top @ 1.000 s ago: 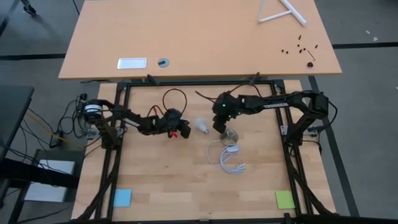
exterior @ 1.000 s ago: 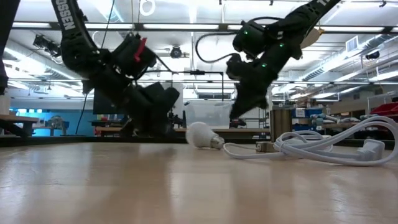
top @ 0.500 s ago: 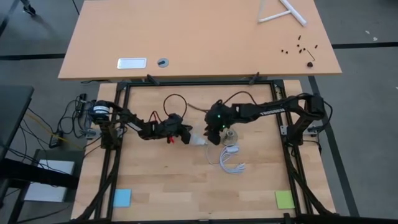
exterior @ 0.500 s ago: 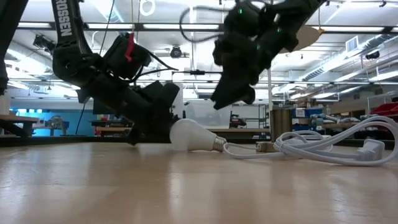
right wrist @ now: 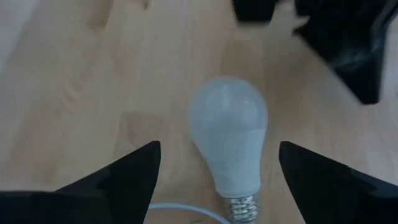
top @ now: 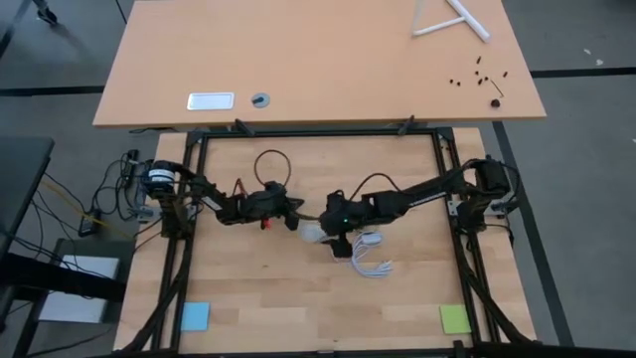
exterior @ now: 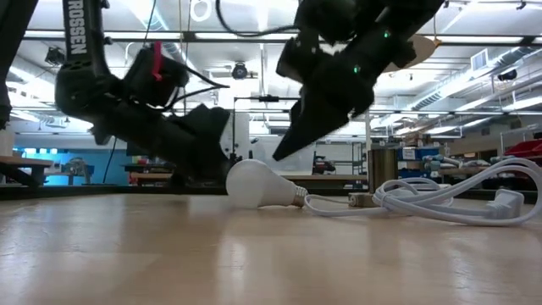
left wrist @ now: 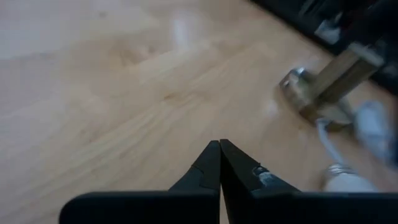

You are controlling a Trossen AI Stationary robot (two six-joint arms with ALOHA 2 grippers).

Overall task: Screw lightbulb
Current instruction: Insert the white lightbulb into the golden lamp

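I expect the white lightbulb (right wrist: 229,134) to sink as I turn it until the threads around the short grey screw base (right wrist: 242,208) are hidden inside the golden socket.
The white lightbulb (top: 311,235) lies on its side on the wooden table, its grey screw base (exterior: 296,196) toward the coiled white cord (top: 369,259). My right gripper (right wrist: 219,146) is open and hovers above the bulb (right wrist: 230,134), one finger on each side, clear of it (exterior: 298,140). My left gripper (top: 294,215) is shut, low at the bulb's round end (exterior: 237,180); its closed tips (left wrist: 219,146) point over the table. The golden socket (left wrist: 300,88) stands beyond them, partly hidden under the right arm in the high view. My left gripper stands close against the bulb's round end (exterior: 230,180), coming level from the table's left. Whether it touches the bulb, I cannot tell.
The white cord with its plug (exterior: 440,199) lies just right of the bulb. A blue pad (top: 195,316) and a green pad (top: 455,318) lie at the near corners. The black frame rails (top: 189,229) bound the table. Bare wood lies toward the near edge.
The bulb has moved along the table toward the near edge, still on its side. My left gripper has barely moved, staying low to the table. My right gripper has gone left and nearward, away from the socket, to above the bulb.
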